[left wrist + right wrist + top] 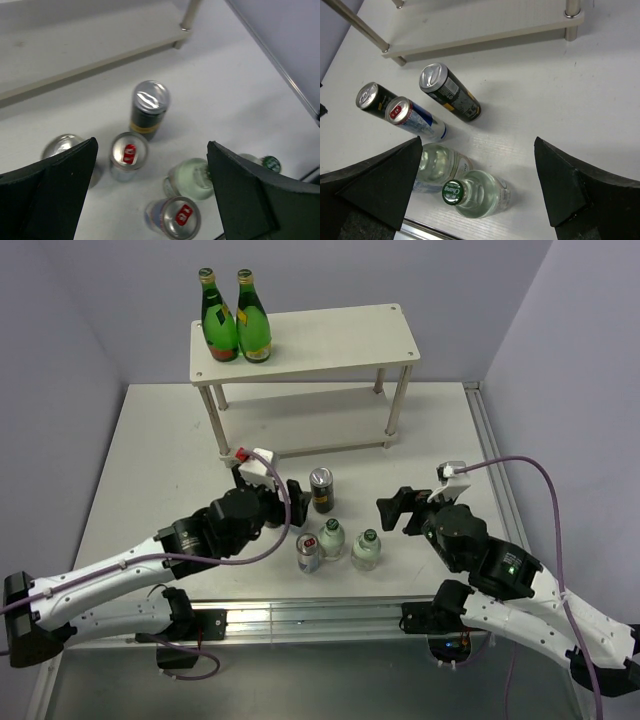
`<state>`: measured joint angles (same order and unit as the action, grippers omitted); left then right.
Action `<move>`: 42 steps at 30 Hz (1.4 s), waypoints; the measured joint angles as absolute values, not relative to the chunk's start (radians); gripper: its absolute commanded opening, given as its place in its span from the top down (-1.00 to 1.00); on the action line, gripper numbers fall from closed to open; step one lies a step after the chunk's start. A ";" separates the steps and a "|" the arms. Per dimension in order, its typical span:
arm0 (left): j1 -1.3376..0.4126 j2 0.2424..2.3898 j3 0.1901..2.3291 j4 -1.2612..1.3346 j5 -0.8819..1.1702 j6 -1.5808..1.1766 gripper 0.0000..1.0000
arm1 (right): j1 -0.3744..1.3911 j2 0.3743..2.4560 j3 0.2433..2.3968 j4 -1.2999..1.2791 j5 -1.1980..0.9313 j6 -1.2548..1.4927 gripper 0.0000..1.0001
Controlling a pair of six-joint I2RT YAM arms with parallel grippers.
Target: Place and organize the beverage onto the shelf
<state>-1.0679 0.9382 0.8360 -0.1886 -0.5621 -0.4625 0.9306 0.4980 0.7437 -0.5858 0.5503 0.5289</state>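
Observation:
I should keep moving my left gripper's open fingers in until they straddle the free cap [332,525] of the upright clear bottle [331,543] beside the silver can.
The beverage stands in a cluster on the white table in front of the shelf [330,340]. A black can [321,489] is at the back. Two clear green-capped bottles [331,537] [366,549] and a silver can [308,553] are nearer. My left gripper [288,502] hovers open just left of them. From above it sees the black can [149,107], two silver cans [129,155] [175,217] and a bottle [192,177]. My right gripper [395,510] is open to their right. It looks down on a capped bottle [475,195], with nothing between its fingers [560,185].
Two tall green glass bottles [236,320] stand at the left end of the shelf's top board. The lower board [480,25] is bare where visible. A second black can [372,97] stands left of a silver can [415,119]. A metal rail [320,615] edges the table front.

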 measured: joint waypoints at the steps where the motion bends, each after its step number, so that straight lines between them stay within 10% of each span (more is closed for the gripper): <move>1: -1.094 0.950 0.836 -0.169 -0.554 -0.453 -0.94 | 0.948 0.498 0.741 -0.592 0.567 0.535 -1.00; 32: -1.324 1.296 0.807 0.039 -0.587 -0.488 -0.90 | 0.989 0.463 0.699 -0.607 0.692 0.598 -1.00; 42: -1.325 1.370 0.782 0.117 -0.675 -0.501 -0.54 | 0.999 0.450 0.695 -0.606 0.693 0.605 -1.00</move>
<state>-1.3247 1.3697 0.7822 0.1173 -0.6750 -0.5011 0.9993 0.4503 0.6949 -0.6064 0.6933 0.6052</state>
